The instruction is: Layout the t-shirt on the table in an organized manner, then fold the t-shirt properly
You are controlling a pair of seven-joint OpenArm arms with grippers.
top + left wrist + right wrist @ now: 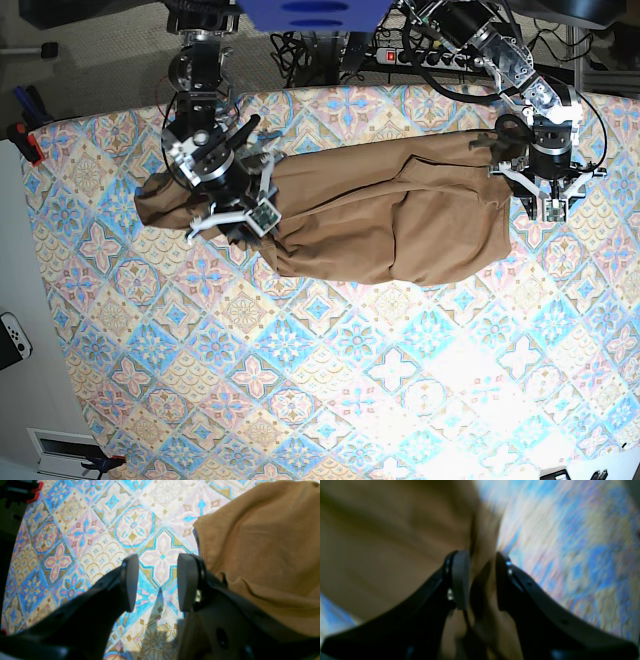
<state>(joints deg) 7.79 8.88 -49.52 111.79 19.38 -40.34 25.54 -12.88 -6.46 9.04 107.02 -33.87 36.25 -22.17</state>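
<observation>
The t-shirt's end (156,204) is bunched up in loose folds (183,214), so I expect it to open toward the front as I pull it, while the t-shirt's middle stays spread.
The tan t-shirt (390,220) lies bunched and stretched sideways across the far half of the table (300,380). Over its left end, my right gripper (250,215) hangs. In the blurred right wrist view the jaws of that gripper (481,580) stand parted, with a raised fold of the t-shirt (382,542) between them. My left gripper (548,210) sits at the t-shirt's right end. In the left wrist view it (158,582) is open over the bare tiled table (75,542), holding nothing, with the t-shirt (262,542) right beside its right finger.
A white game controller (12,338) lies off the table's left edge. A red clamp (25,135) grips the far left corner, and a power strip (420,55) with cables runs behind the table. The patterned cloth spreads out in front of the shirt.
</observation>
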